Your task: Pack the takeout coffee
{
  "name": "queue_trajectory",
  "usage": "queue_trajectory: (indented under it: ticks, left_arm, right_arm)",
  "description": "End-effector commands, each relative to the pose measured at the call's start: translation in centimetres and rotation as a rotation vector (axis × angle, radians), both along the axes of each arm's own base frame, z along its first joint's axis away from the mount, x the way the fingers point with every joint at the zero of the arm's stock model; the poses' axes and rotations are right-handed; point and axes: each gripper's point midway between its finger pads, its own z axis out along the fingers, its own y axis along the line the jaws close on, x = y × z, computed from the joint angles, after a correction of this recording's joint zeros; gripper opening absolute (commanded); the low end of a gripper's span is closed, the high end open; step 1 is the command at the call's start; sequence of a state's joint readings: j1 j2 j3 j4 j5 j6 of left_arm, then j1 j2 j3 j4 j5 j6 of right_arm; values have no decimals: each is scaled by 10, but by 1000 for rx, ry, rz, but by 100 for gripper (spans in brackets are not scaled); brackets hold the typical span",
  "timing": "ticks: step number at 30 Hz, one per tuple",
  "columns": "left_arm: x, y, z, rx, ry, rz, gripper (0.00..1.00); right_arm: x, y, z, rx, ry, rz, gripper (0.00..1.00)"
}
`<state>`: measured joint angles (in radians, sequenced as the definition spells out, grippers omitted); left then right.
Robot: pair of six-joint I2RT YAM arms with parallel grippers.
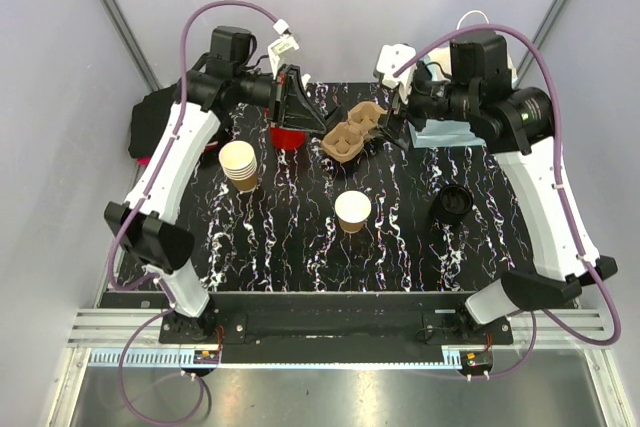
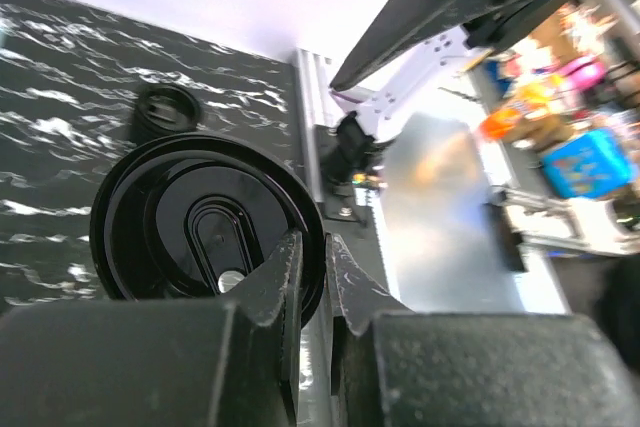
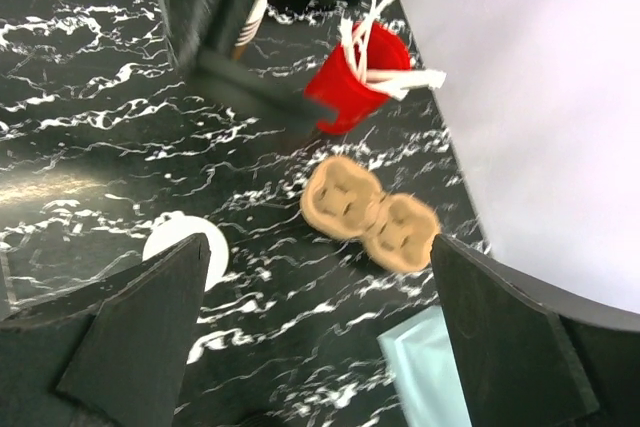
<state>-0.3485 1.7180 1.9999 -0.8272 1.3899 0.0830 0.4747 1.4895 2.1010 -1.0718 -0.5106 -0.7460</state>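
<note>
I should grab the lid's free rim (image 2: 112, 187) with my right gripper and lay it flat above the coffee, since my left gripper holds the black lid (image 2: 205, 222) on edge.
The takeout coffee (image 1: 352, 210) is a tan paper cup with a white inside, standing upright mid-table; the right wrist view shows its white mouth (image 3: 185, 247). My left gripper (image 1: 293, 99) hovers at the back left, above the red cup, shut on the rim of a black plastic lid (image 2: 200, 222). The rim sits pinched between the two fingertips of the gripper (image 2: 315, 267). My right gripper (image 1: 395, 127) is open and empty at the back right, just right of the brown pulp carrier (image 1: 355, 133). Between its jaws (image 3: 320, 287) I see the carrier (image 3: 370, 212) lying on the table.
A stack of tan cups (image 1: 240, 165) stands at the left. The red cup of white utensils (image 1: 290, 137) stands behind it, also seen as the red cup (image 3: 358, 87). A stack of black lids (image 1: 452, 204) sits at the right. A pale blue bag with white handles is at the back right.
</note>
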Motion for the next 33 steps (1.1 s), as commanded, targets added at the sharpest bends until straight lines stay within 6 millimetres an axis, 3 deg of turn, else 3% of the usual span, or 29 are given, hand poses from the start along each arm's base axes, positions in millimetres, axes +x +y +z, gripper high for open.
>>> queue_trajectory:
  ticks: [1,13,21,28,29,33]
  left_arm:
    - [-41,11,27,-111,132,-255,0]
    - [-71,3,29,-95,152,-326,0]
    - [-78,3,30,-88,155,-336,0]
    - [-80,5,29,-84,157,-337,0]
    - [-81,5,29,-84,156,-337,0]
    - [-82,5,29,-83,155,-339,2]
  right_arm:
    - [-14,13,23,7,-101,170,98]
    - [-19,49,-12,7,-36,460,100]
    - [-31,56,-34,19,55,556,98]
    - [-47,57,-37,65,146,597,57]
    - [-49,58,-38,71,153,603,46]
    - [-54,59,-34,95,172,621,33]
